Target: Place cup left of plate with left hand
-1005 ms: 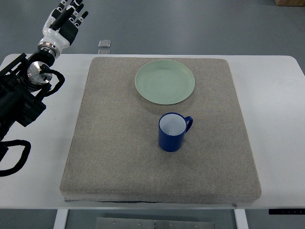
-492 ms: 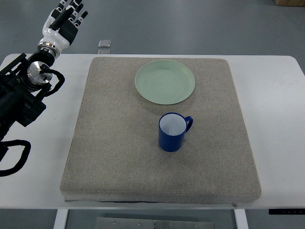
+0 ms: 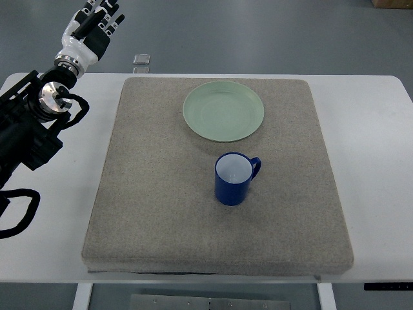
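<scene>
My left gripper is pointing beyond the table's far edge [image 3: 108, 73], away from the blue cup, so next I turn it back to the cup's side [image 3: 218, 182] across from its handle.
A blue cup [image 3: 233, 179] with a white inside stands upright on the grey mat [image 3: 148, 194], its handle pointing right. Just beyond it lies a pale green plate [image 3: 223, 110] near the mat's far edge. My left hand [image 3: 95, 24] is up at the far left corner, beyond the table's edge and well away from the cup. Its fingers are spread and hold nothing. The right arm does not show.
The mat covers most of a white table [image 3: 374, 129]. My left arm's black body and cables [image 3: 26, 135] lie over the table's left side. A small grey object [image 3: 141, 59] sits on the floor beyond the far edge.
My left hand has shifted slightly up and to the right. The cup and plate have not moved.
</scene>
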Robot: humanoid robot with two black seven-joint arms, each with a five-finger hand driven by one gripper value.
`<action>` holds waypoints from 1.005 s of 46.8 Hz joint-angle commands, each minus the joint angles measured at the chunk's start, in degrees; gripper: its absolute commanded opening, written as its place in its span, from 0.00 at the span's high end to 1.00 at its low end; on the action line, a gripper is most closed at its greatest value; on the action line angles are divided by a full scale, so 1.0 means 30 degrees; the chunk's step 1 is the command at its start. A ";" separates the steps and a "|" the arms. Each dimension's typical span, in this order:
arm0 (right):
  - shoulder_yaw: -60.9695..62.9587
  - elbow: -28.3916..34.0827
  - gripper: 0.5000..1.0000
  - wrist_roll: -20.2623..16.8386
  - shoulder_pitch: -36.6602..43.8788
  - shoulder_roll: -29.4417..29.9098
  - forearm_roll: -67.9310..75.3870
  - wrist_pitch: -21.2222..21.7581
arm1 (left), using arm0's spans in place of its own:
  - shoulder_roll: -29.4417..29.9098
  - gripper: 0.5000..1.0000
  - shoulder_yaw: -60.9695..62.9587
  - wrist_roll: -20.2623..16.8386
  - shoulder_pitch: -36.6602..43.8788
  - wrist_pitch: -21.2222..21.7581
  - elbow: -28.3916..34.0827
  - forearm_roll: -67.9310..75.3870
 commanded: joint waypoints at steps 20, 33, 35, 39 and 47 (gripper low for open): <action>0.0000 0.0000 0.13 0.0000 0.0000 0.0000 0.0000 0.0015 | 0.1952 0.01 0.4077 0.0001 0.0218 -0.3359 -0.1990 0.0056; 0.0000 0.0000 0.13 0.0000 0.0000 0.0000 0.0000 -0.0014 | 0.3037 0.01 0.7387 0.0001 0.0247 -0.5918 -0.2137 0.0231; 0.0000 0.0000 0.13 0.0000 0.0000 0.0000 0.0000 -0.0014 | 0.3066 0.01 0.7855 0.0001 0.0247 -0.5918 -0.2137 0.0435; 0.0000 0.0000 0.13 0.0000 0.0000 0.0000 0.0000 0.0015 | 0.3125 0.01 0.8648 0.0001 0.0247 -0.5918 -0.2137 0.1313; 0.0000 0.0000 0.13 0.0000 0.0000 0.0000 0.0000 0.0015 | 0.3154 0.01 0.8707 0.0001 0.0218 -0.5918 -0.2137 0.2487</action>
